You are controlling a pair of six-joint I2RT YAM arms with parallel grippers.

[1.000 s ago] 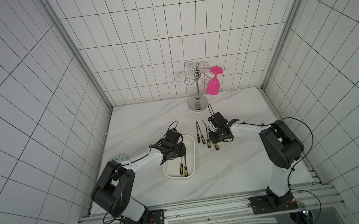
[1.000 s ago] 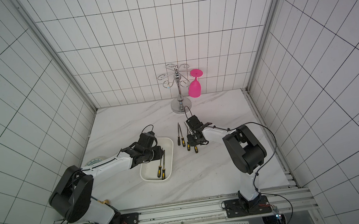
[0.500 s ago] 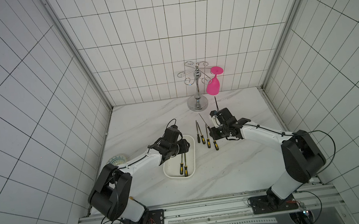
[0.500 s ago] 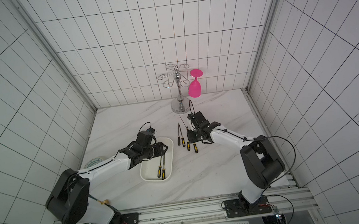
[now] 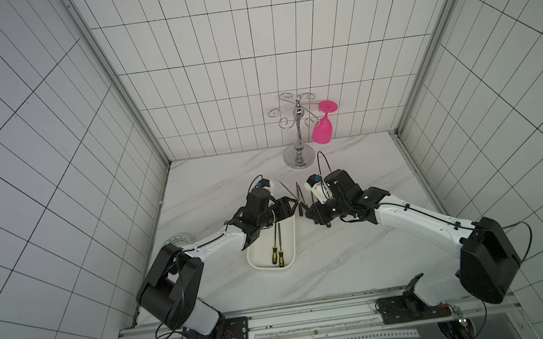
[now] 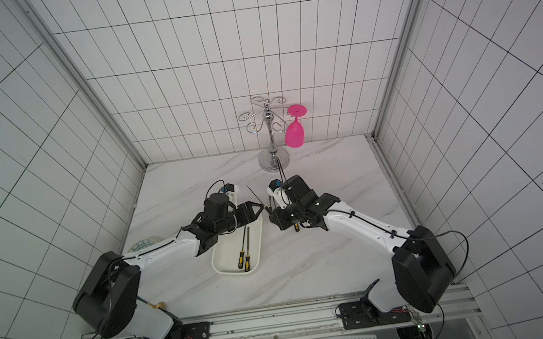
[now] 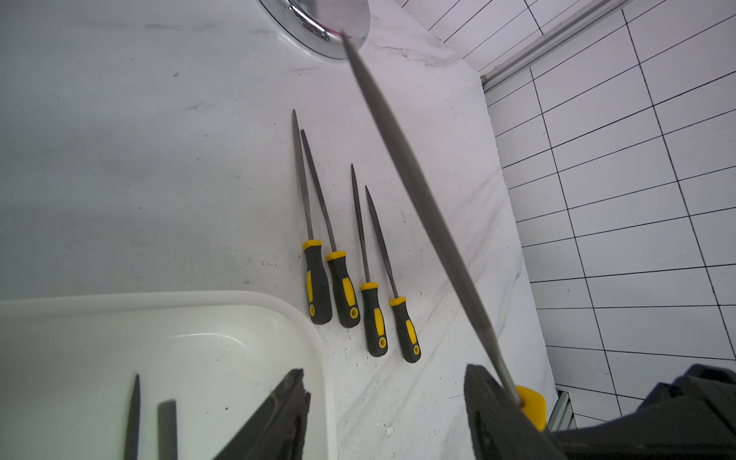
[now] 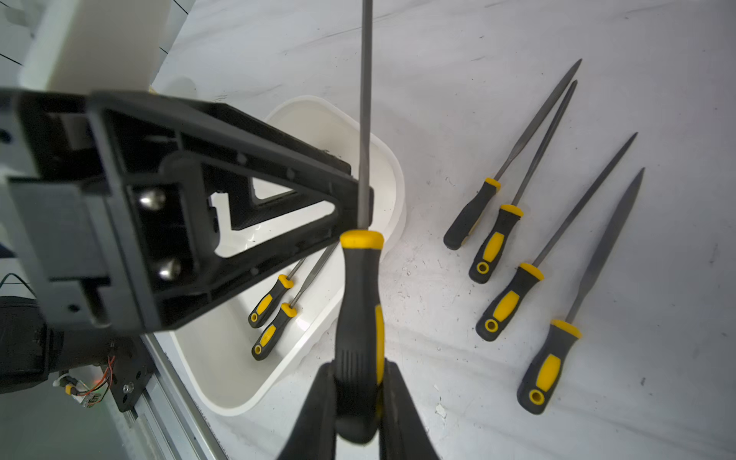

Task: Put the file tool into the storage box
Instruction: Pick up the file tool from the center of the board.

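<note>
Only the end of one finger of my open left gripper touches the shank (image 8: pixel 364 208) by the yellow collar, so I should move that gripper along the grey blade (image 7: pixel 429 210) and close it.
My right gripper (image 8: pixel 358 370) is shut on the black-and-yellow handle of a file tool (image 8: pixel 360 302), held above the table with its grey blade (image 5: pixel 287 191) pointing to the back. My left gripper (image 7: pixel 386 378) is open with nothing between its fingers. One of its fingertips (image 8: pixel 342 199) rests against the file's shank by the yellow collar. The white storage box (image 5: pixel 255 263) lies under the left gripper, with two file tools (image 5: pixel 277 244) in it. Several more file tools (image 7: pixel 342 286) lie on the table beside the box.
A chrome glass rack (image 5: pixel 298 158) stands at the back with a pink glass (image 5: pixel 323 129) hanging on it. A small patterned plate (image 5: pixel 176 240) sits by the left wall. Tiled walls close in both sides and the back.
My right gripper has lifted one file off the table and carried it toward the left gripper. The left gripper has opened wider and come up from inside the box to the file's shank.
</note>
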